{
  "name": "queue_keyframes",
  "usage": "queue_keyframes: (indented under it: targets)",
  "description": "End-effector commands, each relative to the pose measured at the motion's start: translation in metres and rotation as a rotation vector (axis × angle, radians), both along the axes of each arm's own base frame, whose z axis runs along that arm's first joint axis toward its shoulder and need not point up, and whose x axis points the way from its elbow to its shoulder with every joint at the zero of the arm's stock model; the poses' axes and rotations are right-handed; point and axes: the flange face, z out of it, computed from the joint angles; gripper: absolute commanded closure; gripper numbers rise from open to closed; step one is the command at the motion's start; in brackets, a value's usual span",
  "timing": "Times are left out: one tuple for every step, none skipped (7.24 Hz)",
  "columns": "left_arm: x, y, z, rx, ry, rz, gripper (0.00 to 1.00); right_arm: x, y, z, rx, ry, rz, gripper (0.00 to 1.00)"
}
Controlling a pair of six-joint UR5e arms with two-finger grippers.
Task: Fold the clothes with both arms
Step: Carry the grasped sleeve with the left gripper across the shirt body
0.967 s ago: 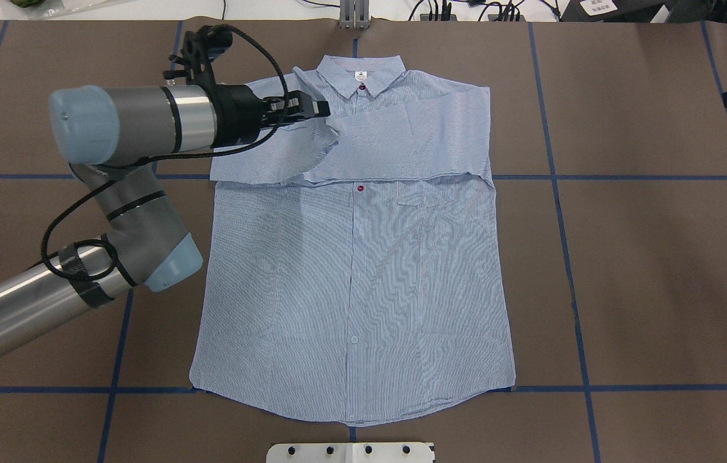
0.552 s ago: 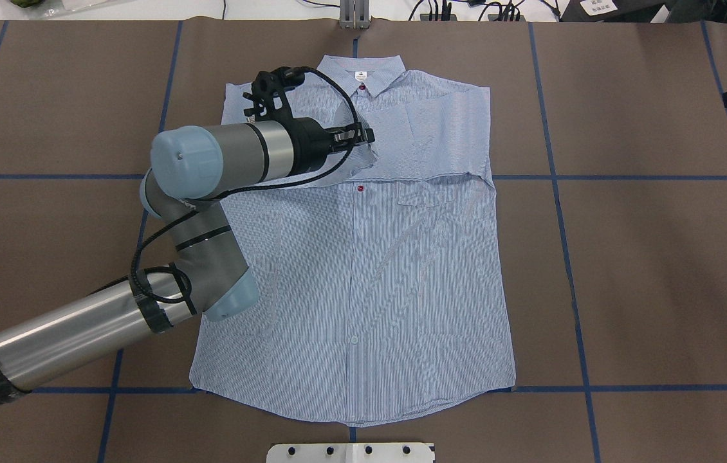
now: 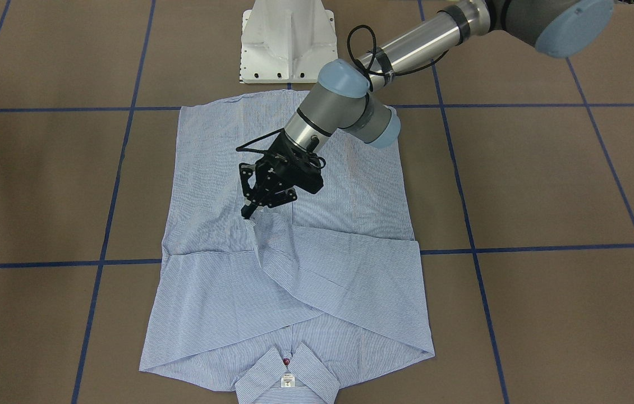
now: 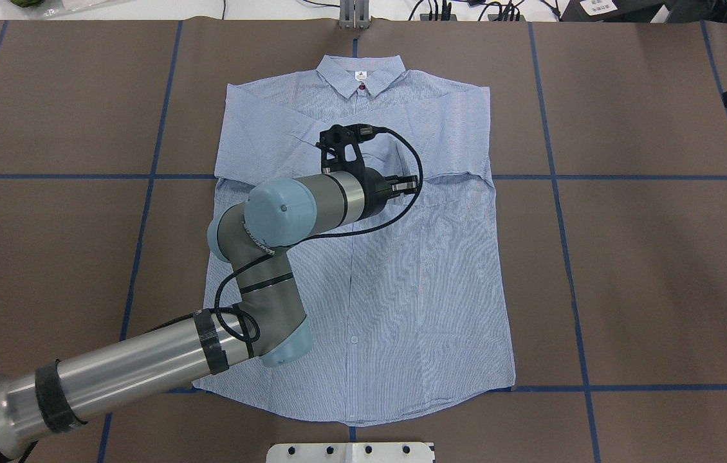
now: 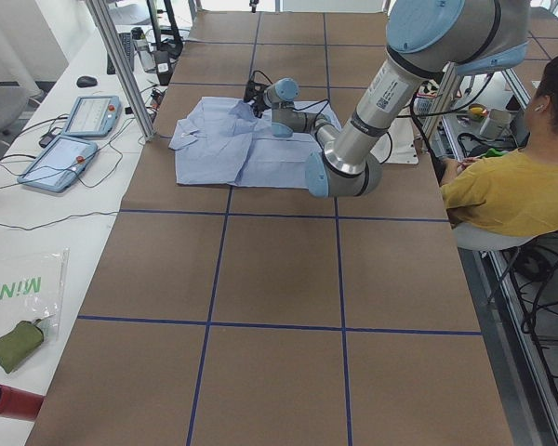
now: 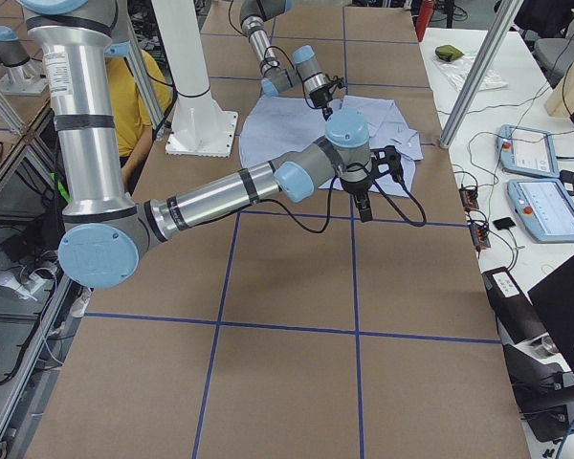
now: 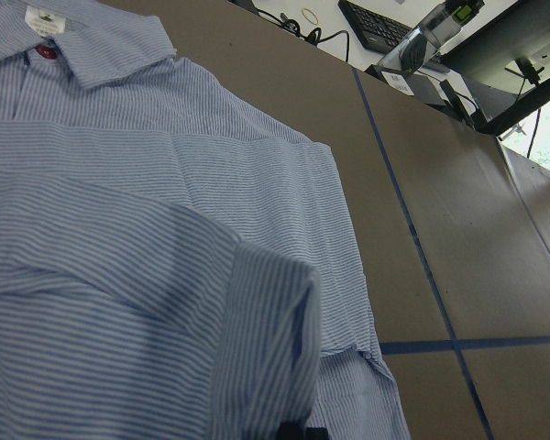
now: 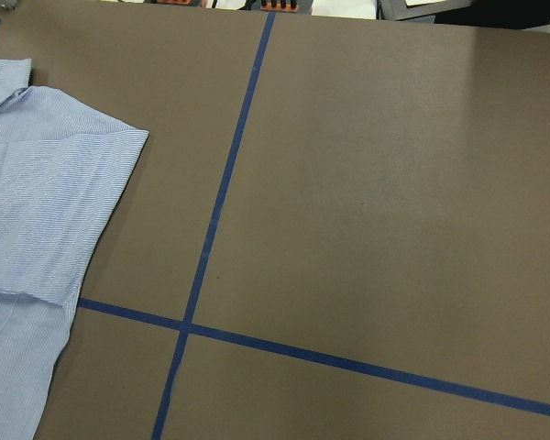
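The cuff is across the button line (image 3: 256, 228). My left gripper should keep laying the cuff down, let go of it, then go to the hem corner and close there.
The light blue striped shirt (image 4: 402, 289) lies flat and face up, its collar (image 4: 361, 74) at the far side, and it also shows in the front view (image 3: 221, 303). One sleeve lies folded across the chest. My left gripper (image 4: 407, 186) hovers over the chest near the pocket, shut on the cuff of the other sleeve (image 3: 283, 252), which trails back to its shoulder. The front view shows that gripper (image 3: 248, 212) pinching the raised cuff. My right gripper (image 6: 364, 212) hangs open above the bare table beside the shirt.
The white pedestal base (image 3: 288, 42) stands at the shirt's hem side. Blue tape lines (image 4: 569, 257) grid the brown table. A seated person in yellow (image 5: 511, 186) is behind the robot. Tablets (image 5: 74, 139) and cables lie on the white bench beyond the collar.
My left gripper has swept from the shirt's left shoulder to the right and toward the robot, pulling the sleeve across the chest and lower. The right arm has not moved.
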Motion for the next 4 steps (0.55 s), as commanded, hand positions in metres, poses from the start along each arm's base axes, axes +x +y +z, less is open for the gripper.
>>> queue_keyframes:
  targets:
    - [0.01, 0.011, -0.019, 0.013, 0.005, 0.017, 0.0, -0.001, 0.0, -0.001, -0.002, -0.002, 0.001, 0.0]
    - [0.011, 0.013, -0.016, 0.049, -0.042, 0.051, 0.0, -0.002, 0.0, -0.006, -0.022, -0.015, 0.019, 0.0]
    - [0.003, 0.018, -0.018, 0.069, -0.127, 0.087, 0.0, -0.018, 0.006, -0.02, -0.042, -0.034, 0.025, 0.0]
    - [-0.021, 0.027, -0.01, 0.08, -0.176, 0.091, 0.0, -0.045, 0.017, -0.039, -0.064, -0.043, 0.038, 0.0]
